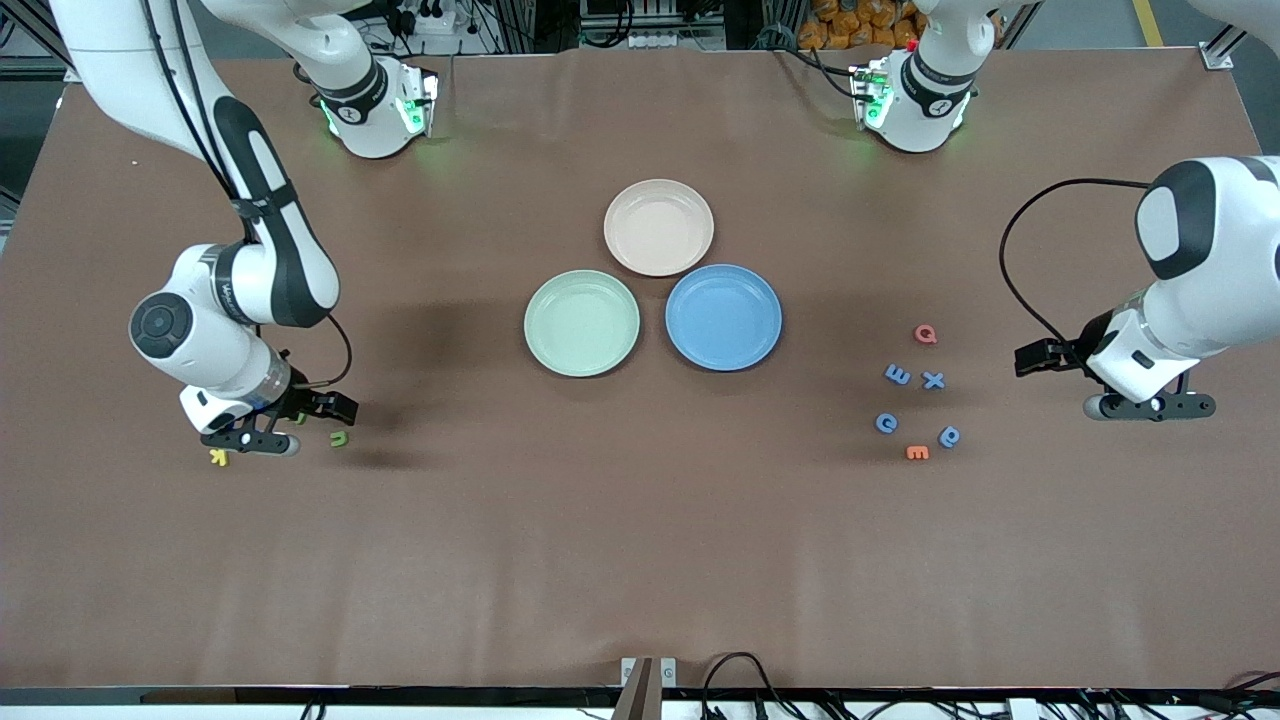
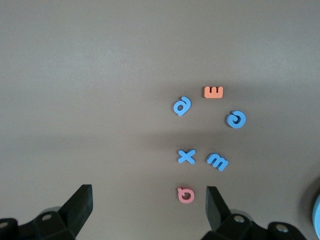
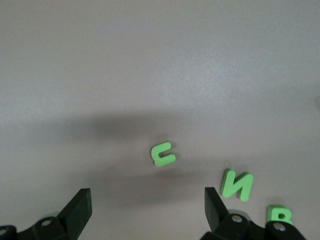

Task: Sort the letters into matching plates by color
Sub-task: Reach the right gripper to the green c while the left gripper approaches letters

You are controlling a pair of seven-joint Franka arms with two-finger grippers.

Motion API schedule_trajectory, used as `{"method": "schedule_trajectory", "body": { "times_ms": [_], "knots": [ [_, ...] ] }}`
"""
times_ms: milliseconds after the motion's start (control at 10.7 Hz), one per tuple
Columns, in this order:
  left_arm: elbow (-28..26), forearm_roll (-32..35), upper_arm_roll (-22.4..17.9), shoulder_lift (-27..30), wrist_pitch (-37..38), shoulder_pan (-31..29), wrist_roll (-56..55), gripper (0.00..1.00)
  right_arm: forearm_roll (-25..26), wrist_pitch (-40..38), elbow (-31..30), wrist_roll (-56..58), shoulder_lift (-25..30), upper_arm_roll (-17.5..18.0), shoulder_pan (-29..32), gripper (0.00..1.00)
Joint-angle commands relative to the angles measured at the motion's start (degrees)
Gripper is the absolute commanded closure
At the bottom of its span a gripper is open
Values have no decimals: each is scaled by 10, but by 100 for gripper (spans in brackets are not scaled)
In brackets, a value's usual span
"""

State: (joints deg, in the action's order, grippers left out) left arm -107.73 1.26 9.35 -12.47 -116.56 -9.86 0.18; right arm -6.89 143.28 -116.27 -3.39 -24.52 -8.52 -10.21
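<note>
The lone green letter [image 1: 338, 439] is clear of its neighbours [image 3: 237, 185] and lines up with the gap between my fingers, so my right gripper keeps going down and closes around it.
Several blue letters [image 1: 933, 380] lie in a loose cluster toward the left arm's end of the table; in the left wrist view they are an "a" [image 2: 182, 105], a "c" [image 2: 236, 119], an "x" [image 2: 186, 156] and an "m" [image 2: 217, 161]. My left gripper [image 1: 1150, 408] [image 2: 149, 205] hangs open and empty beside that cluster. Green letters [image 1: 339, 438] lie toward the right arm's end; the right wrist view shows three [image 3: 162, 153] [image 3: 237, 184] [image 3: 279, 215]. My right gripper [image 1: 252, 440] [image 3: 147, 207] hovers open and empty beside them. The mint green plate [image 1: 581, 323] and blue plate [image 1: 723, 316] sit mid-table, both bare.
A beige-pink plate [image 1: 659, 227] sits farther from the front camera, close to both other plates. A pink letter [image 1: 926, 334] [image 2: 185, 194] and an orange letter [image 1: 917, 452] [image 2: 213, 92] lie among the blue ones. A yellow letter [image 1: 218, 457] lies by the right gripper.
</note>
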Motion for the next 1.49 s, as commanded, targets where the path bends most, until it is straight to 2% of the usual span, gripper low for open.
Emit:
{"method": "schedule_trajectory", "body": {
  "times_ms": [0, 373, 560, 746, 933, 1399],
  "knots": [
    [-17, -5, 3, -8, -37, -4, -20, 0, -8, 15, 32, -3, -40, 1, 2, 0],
    [-65, 6, 4, -10, -110, 6, -27, 0, -8, 31, 53, -3, -75, 1, 9, 0],
    [-85, 46, 5, -13, -139, 17, -27, 0, -9, 56, 54, -3, -93, 1, 13, 0],
    [-87, 65, 5, -30, -153, 25, -25, 0, -8, 63, 58, -3, -102, 3, 15, 0],
    [-85, 119, 6, -47, -162, 28, -14, 0, -8, 66, 57, -3, -107, 3, 15, 0],
    [-81, 129, 9, -76, -194, 26, 32, 0, -8, 67, 54, -15, -108, 3, 14, 0]
  ]
}}
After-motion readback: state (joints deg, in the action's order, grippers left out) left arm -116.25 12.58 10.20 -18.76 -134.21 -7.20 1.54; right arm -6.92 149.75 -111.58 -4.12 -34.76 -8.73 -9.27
